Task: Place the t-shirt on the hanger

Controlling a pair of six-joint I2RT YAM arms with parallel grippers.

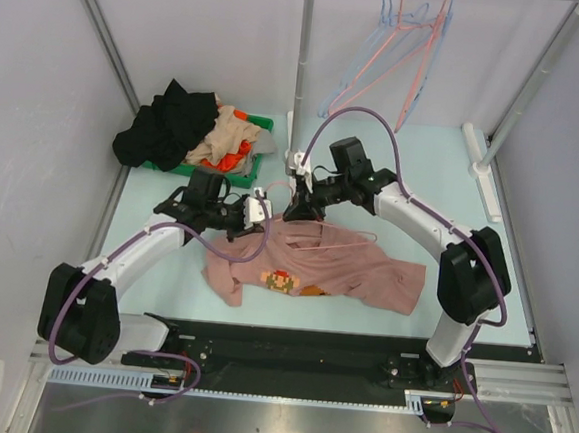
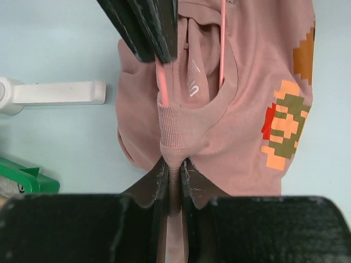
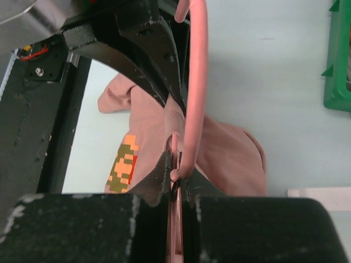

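Note:
The hanger's loose end is on the t-shirt outside the collar, so my right gripper needs to let go of the top of the hanger beside its hook and stretch the collar's far edge [image 1: 331, 230] over that end.
The dusty-pink t-shirt [image 1: 350, 273] lies spread on the table, its pixel-art figure [image 1: 282, 279] facing up. In the left wrist view my left gripper [image 2: 174, 167] is shut on the shirt's ribbed collar [image 2: 173, 129]. Two pale-pink wires of the hanger [image 2: 163, 85] run inside the neck opening. My right gripper [image 3: 178, 173] is shut on the hanger [image 3: 196, 82] at the base of its hook, just above the collar. From above, the left gripper [image 1: 263, 211] and the right gripper [image 1: 292, 212] nearly touch at the shirt's neck. Two hanger wires [image 1: 339, 247] show on the cloth.
A green bin [image 1: 259, 126] holding black, beige and orange clothes stands at the back left. A white rack upright [image 1: 301, 77] rises behind the grippers, and light-blue and pink hangers [image 1: 398, 50] dangle from its rail. The rack's white foot [image 1: 484, 172] lies at the right.

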